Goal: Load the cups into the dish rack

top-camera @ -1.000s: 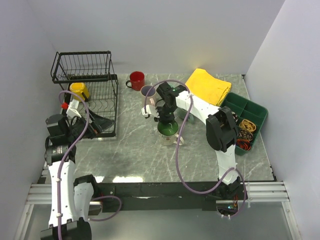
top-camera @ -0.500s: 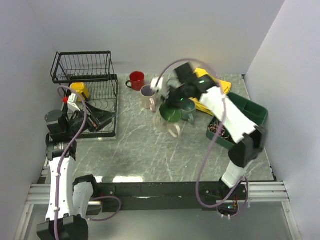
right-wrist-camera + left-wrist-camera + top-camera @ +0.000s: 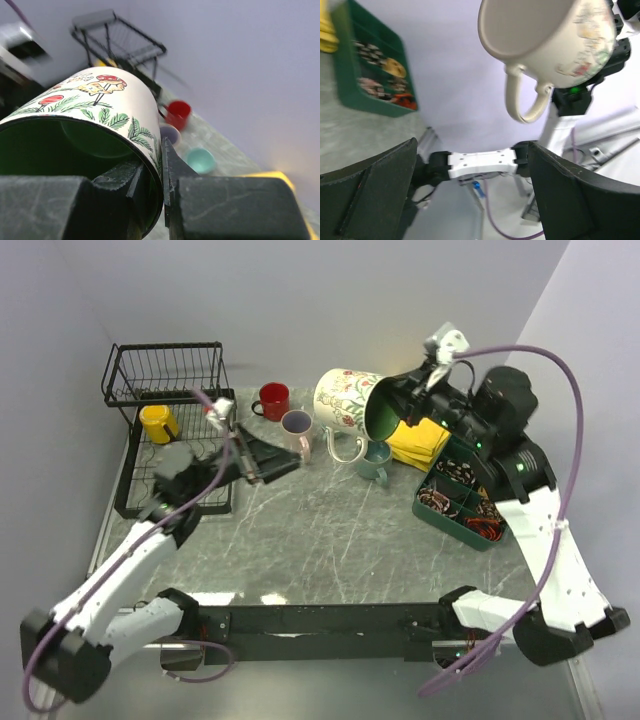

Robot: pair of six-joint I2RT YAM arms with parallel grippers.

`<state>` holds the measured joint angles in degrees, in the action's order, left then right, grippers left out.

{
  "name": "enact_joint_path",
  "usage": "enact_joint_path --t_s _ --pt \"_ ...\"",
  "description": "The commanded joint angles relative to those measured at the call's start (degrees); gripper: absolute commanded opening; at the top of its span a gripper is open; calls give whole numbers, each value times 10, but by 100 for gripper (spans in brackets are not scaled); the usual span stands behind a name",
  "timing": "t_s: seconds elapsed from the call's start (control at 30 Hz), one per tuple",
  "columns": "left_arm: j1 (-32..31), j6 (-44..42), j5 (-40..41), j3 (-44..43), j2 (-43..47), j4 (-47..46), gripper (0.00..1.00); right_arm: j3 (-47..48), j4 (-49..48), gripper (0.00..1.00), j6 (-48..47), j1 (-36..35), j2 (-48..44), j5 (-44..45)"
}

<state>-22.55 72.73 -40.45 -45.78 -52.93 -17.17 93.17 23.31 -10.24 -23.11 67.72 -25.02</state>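
Note:
The robot's right gripper is holding the cream mug by its rim (image 3: 367, 420) a long way from the dish rack, so next the left gripper grabs its handle (image 3: 334, 450) and carries the mug there.
My right gripper (image 3: 392, 406) is shut on the rim of the cream mug with green inside (image 3: 348, 400), one finger inside and one outside (image 3: 162, 175). The mug (image 3: 95, 112) hangs high above the table on its side, handle down. My left gripper (image 3: 280, 460) is open and empty, just left of the mug and lower; its wrist view looks up at the mug (image 3: 550, 35) between its spread fingers (image 3: 370, 190). A yellow mug (image 3: 157, 423) sits in the black wire dish rack (image 3: 170, 375). On the table stand a red mug (image 3: 273, 400), a purple-inside mug (image 3: 297, 426) and a blue-green mug (image 3: 375, 460).
A green compartment tray (image 3: 502, 530) with small items sits at the right, with a folded yellow cloth (image 3: 425, 440) behind it. The right arm's purple cable loops high over the right side. The red mug (image 3: 177, 112) and blue-green mug (image 3: 200, 160) lie below the held mug.
My right arm lifted the cream mug off the table and swung it up and right. My left arm swung from beside the rack out toward the middle.

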Motion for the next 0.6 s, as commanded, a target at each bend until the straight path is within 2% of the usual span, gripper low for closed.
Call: enact_joint_path --t_s 0.0,0.03,0.2,0.4,0.57 --pt "-100 63 81 -40 -75 -171 96 -58 -220 0 198 4 -62 -13" --pt "-127 70 83 -47 -88 -221 96 -70 -231 0 215 7 -70 -21" --pt "-174 108 93 -78 -140 -291 96 -143 -278 0 273 9 -112 -39" --pt "-202 104 93 -92 -142 -280 96 -180 -319 0 278 20 -133 -40" --pt "-202 59 125 -79 -109 -177 96 -141 -367 0 337 67 -121 -85"
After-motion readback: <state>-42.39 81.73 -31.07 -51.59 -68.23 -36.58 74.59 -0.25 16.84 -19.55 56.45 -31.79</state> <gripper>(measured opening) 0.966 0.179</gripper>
